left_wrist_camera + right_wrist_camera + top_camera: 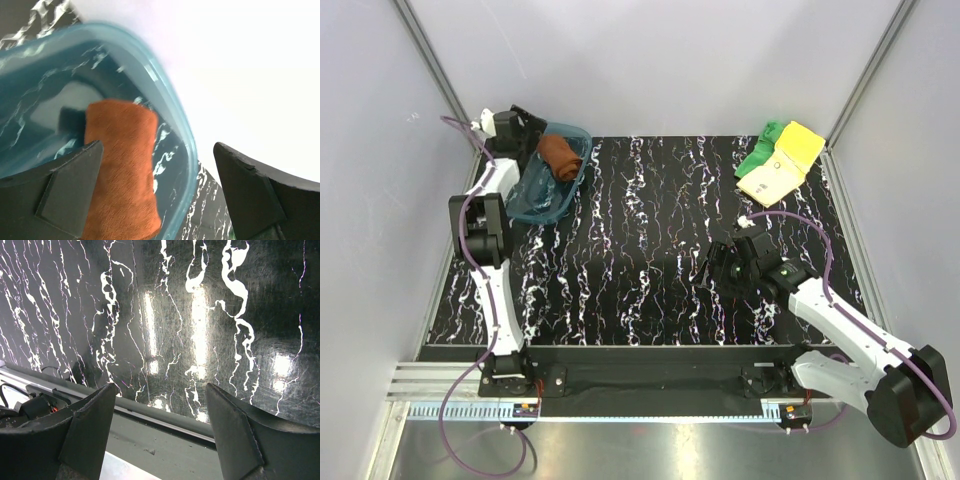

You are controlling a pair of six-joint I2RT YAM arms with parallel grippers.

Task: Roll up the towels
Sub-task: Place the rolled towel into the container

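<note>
The rust-brown roll [561,162] sits crooked along the teal tray's rim, so the robot's left gripper should grab the roll near its back end [551,144] and turn it across the tray.
The rust-brown towel [560,157] lies rolled up inside the teal tray [545,200] at the back left. In the left wrist view the roll [122,170] rests by the tray's rim [165,95]. My left gripper [530,135] [157,150] hovers just above it, open, holding nothing, one finger [70,190] beside the roll. The pale yellow towel [775,175] and the green towel [760,150] lie together, unrolled, at the back right corner. My right gripper [725,262] [161,387] hangs open and empty over the bare table, right of the middle.
The table top [640,230] is black with white marbling. White walls and metal posts close it in at the back and both sides. A black rail [165,417] runs along the near edge under the right gripper.
</note>
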